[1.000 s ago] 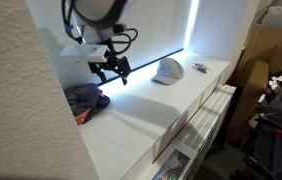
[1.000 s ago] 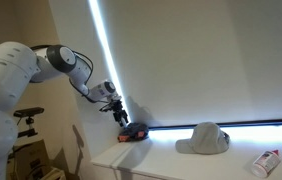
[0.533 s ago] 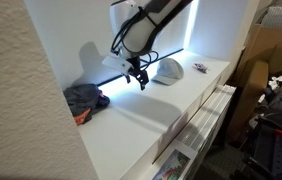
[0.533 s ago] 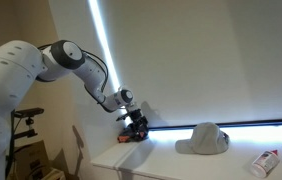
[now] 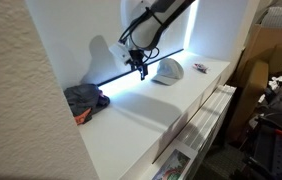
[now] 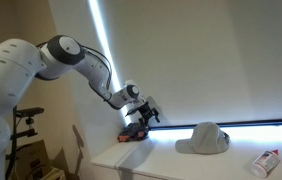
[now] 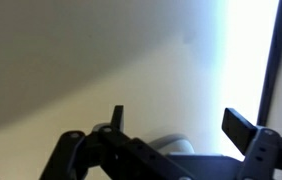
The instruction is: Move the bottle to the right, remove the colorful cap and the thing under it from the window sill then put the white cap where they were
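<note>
I should keep moving my open gripper toward the white cap [image 6: 203, 143], which lies clear of the bottle with its top up, until my fingers straddle the cap's top [image 6: 211, 132].
The white cap [image 5: 168, 69] [image 6: 206, 138] lies on the white window sill [image 5: 141, 115] [image 6: 181, 165], close to the bright strip under the blind. Beyond it lies the tiny white bottle [image 5: 200, 67] [image 6: 266, 162] with its red top, on its side. My gripper [image 5: 141, 71] [image 6: 151, 117] hangs open above the sill, between the colorful cap and the white cap, touching nothing. In the wrist view the gripper [image 7: 179, 118] has both dark fingers [image 7: 243, 125] spread wide, with part of the white cap [image 7: 177, 146] showing between them. The colorful cap and the thing under it are still on the sill.
The colorful cap and the thing under it, grey-blue with an orange bit, lie at the sill's end by the wall. The closed blind [image 6: 211, 60] stands right behind the sill. Shelving and clutter [image 5: 271, 110] stand past the sill's front edge.
My arm has swung from above the colorful cap along the sill toward the white cap. The jaws stayed open. Nothing on the sill moved.
</note>
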{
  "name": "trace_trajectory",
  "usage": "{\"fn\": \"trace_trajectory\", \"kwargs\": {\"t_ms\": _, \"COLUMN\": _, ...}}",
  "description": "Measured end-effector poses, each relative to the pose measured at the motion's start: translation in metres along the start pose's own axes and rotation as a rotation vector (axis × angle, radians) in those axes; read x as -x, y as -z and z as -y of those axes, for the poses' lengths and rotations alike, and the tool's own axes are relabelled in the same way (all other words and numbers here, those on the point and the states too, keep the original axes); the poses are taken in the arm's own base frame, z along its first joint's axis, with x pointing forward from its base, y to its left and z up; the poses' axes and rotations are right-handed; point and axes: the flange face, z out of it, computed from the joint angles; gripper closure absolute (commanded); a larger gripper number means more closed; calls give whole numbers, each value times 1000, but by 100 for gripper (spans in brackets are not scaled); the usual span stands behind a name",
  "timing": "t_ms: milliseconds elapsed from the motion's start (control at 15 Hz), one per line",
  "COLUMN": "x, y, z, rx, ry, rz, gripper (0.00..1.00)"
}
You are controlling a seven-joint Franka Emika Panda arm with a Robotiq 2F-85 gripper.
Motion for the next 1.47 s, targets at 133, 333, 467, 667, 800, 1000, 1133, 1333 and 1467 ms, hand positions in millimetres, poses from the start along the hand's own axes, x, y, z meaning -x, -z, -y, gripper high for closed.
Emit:
{"fn": "trace_trajectory", "kwargs": {"t_ms": 133, "x": -50, "y": 1, "z": 17, "rx": -51, "ry": -108, "rz": -13, "gripper": 0}}
{"fn": "trace_trajectory", "kwargs": {"t_ms": 333, "x": -137, "y": 4, "z": 29, "rx": -116, "ry": -279, "rz": -38, "gripper": 0}}
{"fn": "trace_trajectory", "kwargs": {"t_ms": 467, "x": -189, "y": 8, "z": 29, "rx": -146, "ry": -399, "rz": -59, "gripper": 0}}
{"fn": "trace_trajectory", "kwargs": {"t_ms": 667, "x": -228, "y": 9, "z": 22, "rx": -171, "ry": -517, "rz": -75, "gripper": 0}}
{"fn": "trace_trajectory", "kwargs": {"t_ms": 800, "x": -225, "y": 9, "z": 20, "rx": -170, "ry": -523, "rz": -72, "gripper": 0}}
{"fn": "trace_trajectory", "kwargs": {"t_ms": 1000, "x": -234, "y": 6, "z": 25, "rx": -168, "ry": -631, "rz": -31, "gripper": 0}}
{"fn": "trace_trajectory", "kwargs": {"t_ms": 1133, "x": -259, "y": -7, "z": 29, "rx": -168, "ry": -742, "rz": 17, "gripper": 0}}
{"fn": "trace_trajectory", "kwargs": {"t_ms": 1333, "x": -300, "y": -51, "z": 22, "rx": -142, "ry": -911, "rz": 104, "gripper": 0}}
{"fn": "trace_trajectory", "kwargs": {"t_ms": 1467, "x": -314, "y": -77, "z": 19, "rx": -117, "ry": -956, "rz": 137, "gripper": 0}}
